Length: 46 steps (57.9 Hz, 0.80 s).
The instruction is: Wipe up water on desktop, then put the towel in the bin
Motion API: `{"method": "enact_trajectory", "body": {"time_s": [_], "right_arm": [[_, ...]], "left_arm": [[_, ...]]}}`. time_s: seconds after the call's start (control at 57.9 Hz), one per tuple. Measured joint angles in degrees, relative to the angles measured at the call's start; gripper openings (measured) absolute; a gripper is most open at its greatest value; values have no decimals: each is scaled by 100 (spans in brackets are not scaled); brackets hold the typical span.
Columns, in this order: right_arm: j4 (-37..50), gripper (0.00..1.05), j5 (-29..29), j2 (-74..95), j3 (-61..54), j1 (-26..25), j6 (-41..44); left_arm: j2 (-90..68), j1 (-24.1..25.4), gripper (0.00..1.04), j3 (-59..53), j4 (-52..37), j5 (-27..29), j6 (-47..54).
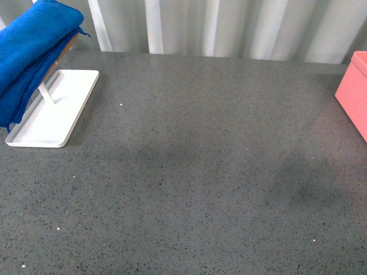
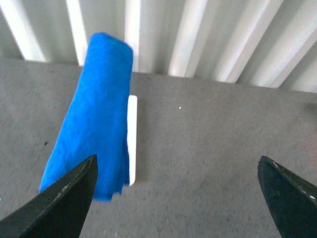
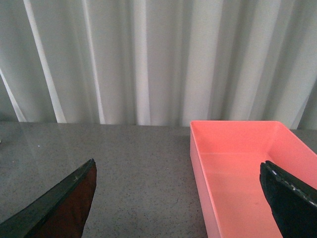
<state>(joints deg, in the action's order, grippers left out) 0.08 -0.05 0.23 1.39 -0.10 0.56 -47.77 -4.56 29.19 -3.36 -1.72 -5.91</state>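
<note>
The towel's lower edge (image 2: 104, 194) hangs loose below the wooden bar, so the blue towel (image 2: 96, 114) should come free when I lift it, and the rack should stay standing.
The blue towel (image 1: 31, 51) hangs folded over a rack standing on a white tray (image 1: 57, 114) at the desktop's (image 1: 200, 172) far left. In the left wrist view the towel (image 2: 96, 114) lies ahead of my left gripper (image 2: 178, 198), which is open and empty above bare desktop (image 2: 208, 148). The salmon-pink bin (image 1: 354, 91) stands at the right edge. My right gripper (image 3: 178, 198) is open, its fingers in its wrist view on either side of the left wall of the empty bin (image 3: 237, 168). Neither arm shows in the front view. No water is discernible.
A pale pleated curtain (image 1: 229, 28) runs along the back edge of the desktop. A wooden bar (image 1: 63, 54) of the rack peeks out under the towel. A few tiny white specks (image 1: 121, 105) dot the surface.
</note>
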Motion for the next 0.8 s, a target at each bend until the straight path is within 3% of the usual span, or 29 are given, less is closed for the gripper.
{"method": "enact_trajectory", "body": {"time_s": [0.173, 0.415, 0.795], "right_arm": [[0, 98, -2, 0, 0, 0, 0], [0, 98, -2, 0, 0, 0, 0], [0, 98, -2, 0, 0, 0, 0]], "left_arm": [[-1976, -293, 98, 1565, -306, 96, 555], [-4529, -610, 98, 3628, 208, 481, 1394], [-6389, 214, 98, 4865, 540, 1174, 1421]]}}
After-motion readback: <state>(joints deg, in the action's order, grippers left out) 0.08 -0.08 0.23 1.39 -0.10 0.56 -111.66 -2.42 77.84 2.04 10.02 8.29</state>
